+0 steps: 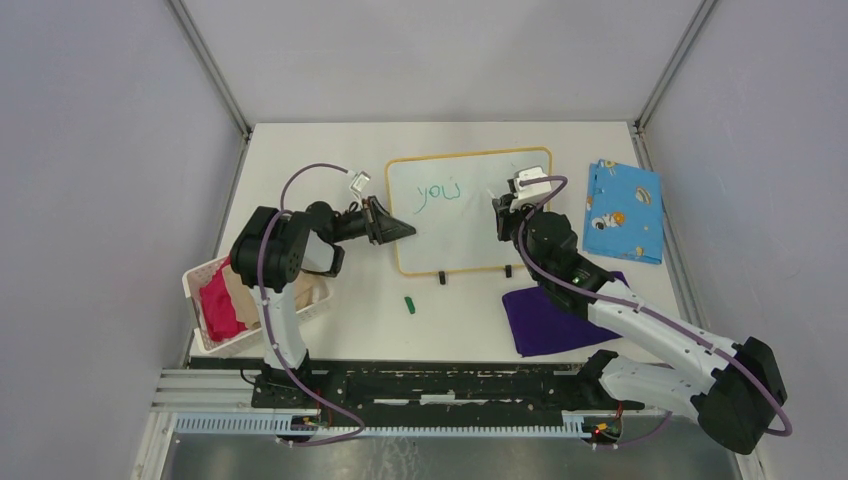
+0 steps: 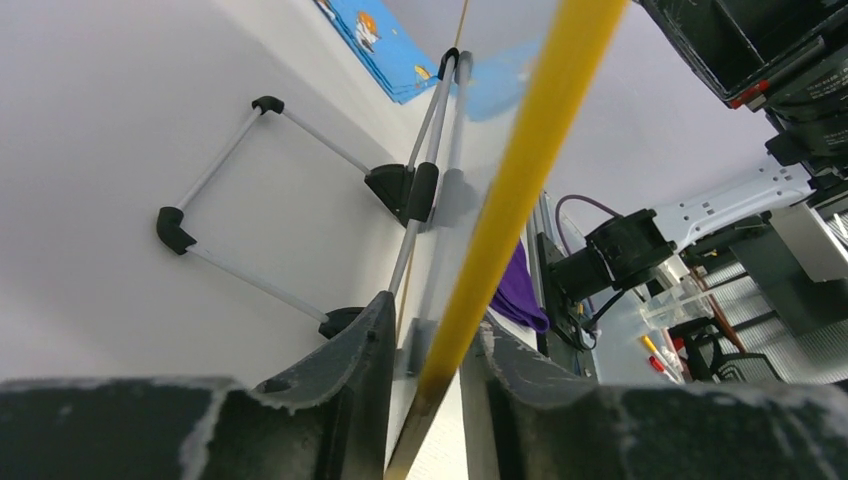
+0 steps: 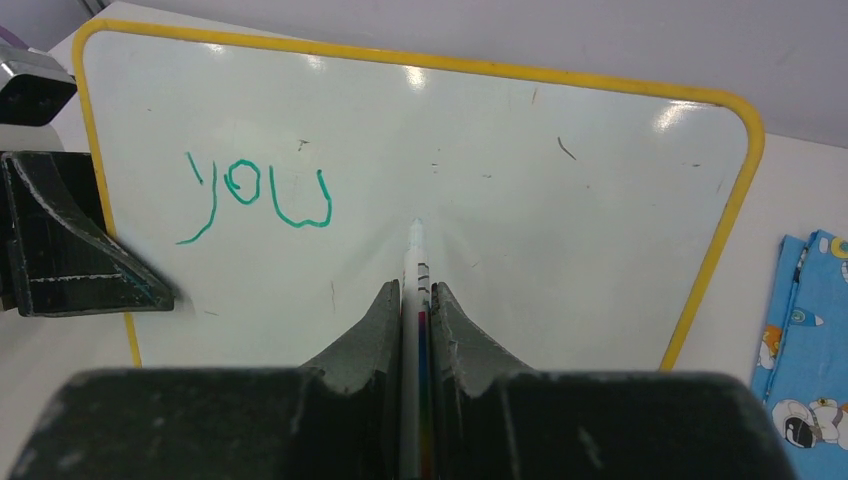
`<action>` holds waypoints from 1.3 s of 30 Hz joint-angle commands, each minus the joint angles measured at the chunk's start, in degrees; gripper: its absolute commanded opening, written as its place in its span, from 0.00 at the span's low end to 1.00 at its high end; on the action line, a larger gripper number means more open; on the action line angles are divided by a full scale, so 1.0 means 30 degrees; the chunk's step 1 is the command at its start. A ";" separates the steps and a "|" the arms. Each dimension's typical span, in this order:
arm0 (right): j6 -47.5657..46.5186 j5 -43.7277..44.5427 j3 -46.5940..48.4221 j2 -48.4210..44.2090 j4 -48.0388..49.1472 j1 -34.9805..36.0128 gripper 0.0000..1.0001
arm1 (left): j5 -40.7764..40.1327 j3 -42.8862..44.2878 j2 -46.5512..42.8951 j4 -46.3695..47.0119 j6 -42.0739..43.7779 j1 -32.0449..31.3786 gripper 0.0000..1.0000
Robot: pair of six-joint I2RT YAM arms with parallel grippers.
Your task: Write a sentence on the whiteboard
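Note:
The whiteboard's yellow rim [image 2: 473, 290] slants loosely over my left gripper's fingers, so next I open them, line up with the rim [image 2: 434, 376] and close before the marker writes.
The whiteboard [image 1: 470, 235] stands tilted on its stand at mid-table, yellow-rimmed. Of the sentence [image 1: 440, 191], only the green word "you" [image 3: 255, 195] shows, at the upper left of the board. My right gripper [image 3: 415, 290] is shut on a white marker [image 3: 413, 255], whose tip meets the board [image 3: 560, 250] right of "you"; from above this gripper [image 1: 503, 215] is at the board's right half. My left gripper [image 1: 405, 231] is at the board's left edge. Its jaws stand either side of the yellow rim [image 2: 520, 170], with a gap at the left finger [image 2: 350, 370].
A blue patterned cloth [image 1: 623, 210] lies right of the board, a purple cloth [image 1: 550, 315] at the front right. A white basket [image 1: 200, 300] holding a pink cloth sits at the left edge. A small green cap [image 1: 409, 304] lies in front of the board. The stand's legs [image 2: 270, 190] reach behind.

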 commanded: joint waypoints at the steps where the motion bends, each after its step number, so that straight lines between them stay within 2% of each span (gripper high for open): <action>1: 0.0018 0.0196 0.0112 -0.0569 0.0933 -0.0069 0.00 | 0.0541 -0.0013 -0.0326 0.3989 -0.0121 -0.0154 0.39; 5: 0.0004 0.0102 0.0170 -0.0573 0.0886 -0.0049 0.00 | 0.0397 0.0068 -0.0761 0.3993 -0.0375 -0.0154 0.42; 10: 0.0053 -0.0006 0.0347 -0.0484 0.0882 -0.0078 0.00 | 0.0482 0.0065 -0.0778 0.3995 -0.0312 -0.0197 0.21; 18: 0.0090 -0.0035 0.0293 -0.0567 0.0777 -0.0065 0.00 | 0.0732 -0.0073 -0.0232 0.3985 0.0021 -0.0417 0.03; 19: 0.0097 -0.0037 0.0289 -0.0576 0.0767 -0.0055 0.00 | 0.0740 -0.0046 -0.0127 0.3991 -0.0012 -0.0436 0.06; 21: 0.0045 -0.0010 0.0289 -0.0621 0.0770 -0.0063 0.00 | 0.0623 0.0009 -0.0101 0.3996 -0.0202 -0.0448 0.28; 22: 0.0053 -0.0012 0.0262 -0.0646 0.0784 -0.0075 0.00 | 0.0591 0.0041 -0.0165 0.3978 -0.0281 -0.0440 0.35; 24: 0.0054 0.0006 0.0260 -0.0676 0.0769 -0.0048 0.00 | 0.0436 0.0045 -0.0438 0.3995 -0.0393 -0.0377 0.41; 35: 0.0051 -0.0165 0.0348 -0.0886 0.0705 -0.0057 0.00 | -0.0663 0.0153 -0.1469 0.3968 -0.1977 0.0351 0.45; 39: 0.0087 -0.0305 0.0291 -0.0922 0.0714 -0.0049 0.00 | -0.0756 0.0213 -0.1570 0.3993 -0.2128 0.0461 0.42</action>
